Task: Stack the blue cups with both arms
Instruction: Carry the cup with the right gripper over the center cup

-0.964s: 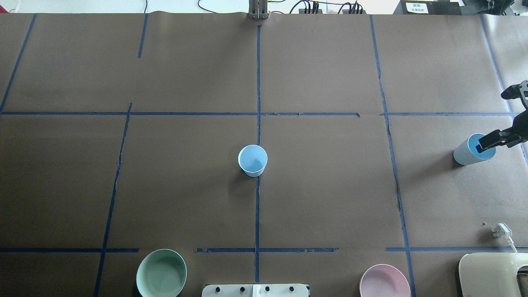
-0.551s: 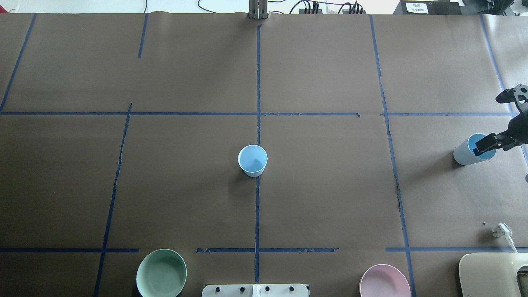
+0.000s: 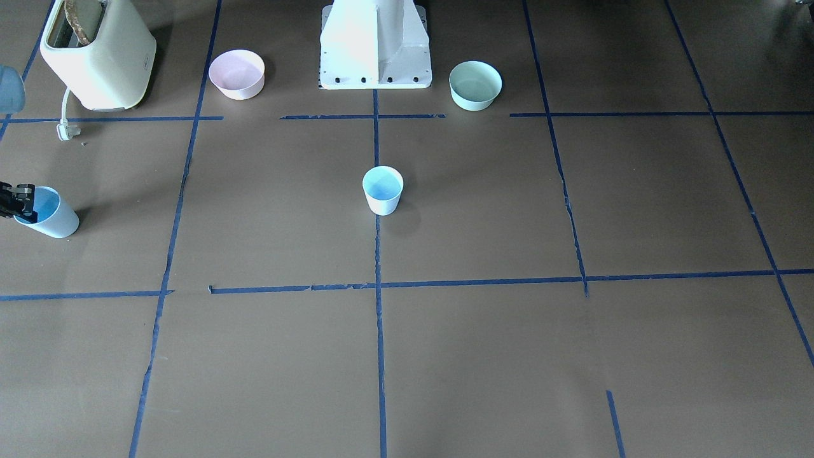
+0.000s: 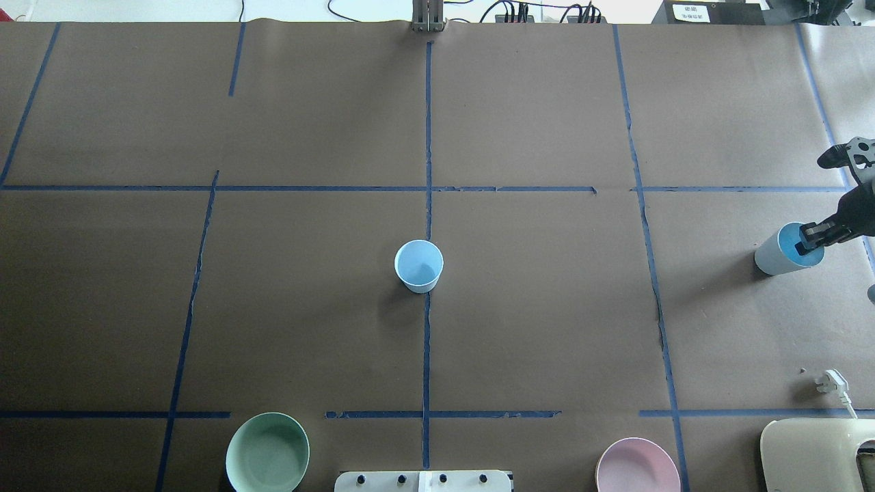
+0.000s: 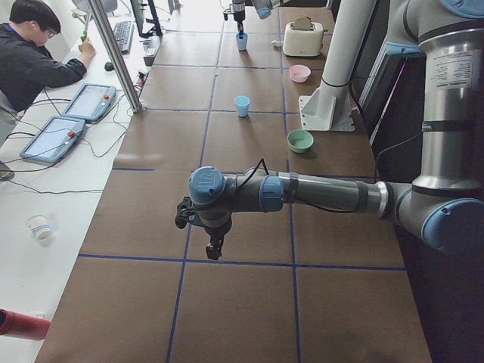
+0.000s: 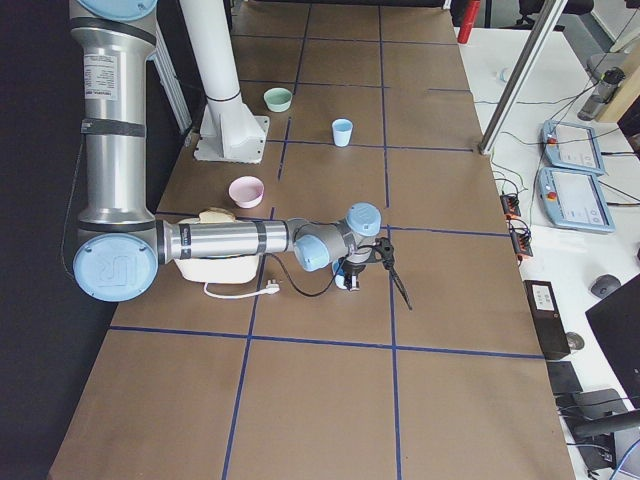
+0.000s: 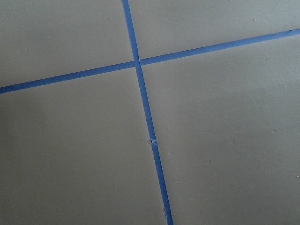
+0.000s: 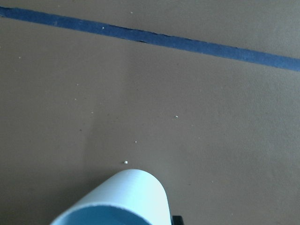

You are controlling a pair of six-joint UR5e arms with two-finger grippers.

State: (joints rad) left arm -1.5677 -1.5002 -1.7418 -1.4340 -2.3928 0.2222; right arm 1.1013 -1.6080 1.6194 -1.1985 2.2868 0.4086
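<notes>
The pale-blue cup (image 3: 383,190) is tapered with a wide opening. I therefore expect the second blue cup (image 3: 56,215) to sink inside almost to its rim when I lower it.
One pale-blue cup (image 4: 418,265) stands upright at the table's centre; it also shows in the front-facing view (image 3: 382,189). The second blue cup (image 4: 778,254) is at the right edge and leans in the front-facing view (image 3: 52,217). My right gripper (image 4: 817,199) is nearly closed. One finger (image 4: 811,236) reaches inside that cup's rim; the other is just outside it, pinching the wall. The right wrist view shows the cup's wall (image 8: 129,197) at its bottom edge. My left gripper (image 5: 214,246) shows only in the exterior left view, high over bare table, far from both cups; I cannot tell whether it is open.
A mint-green bowl (image 4: 267,452) and a pink bowl (image 4: 637,466) flank the white pedestal base (image 3: 375,44). A cream toaster (image 4: 813,454) with a white plug (image 4: 830,383) stands near the right cup. A person (image 5: 30,60) sits at a side desk.
My right gripper has closed its fingers on the wall of the right cup. The right cup has shifted slightly right. The centre cup has not moved.
</notes>
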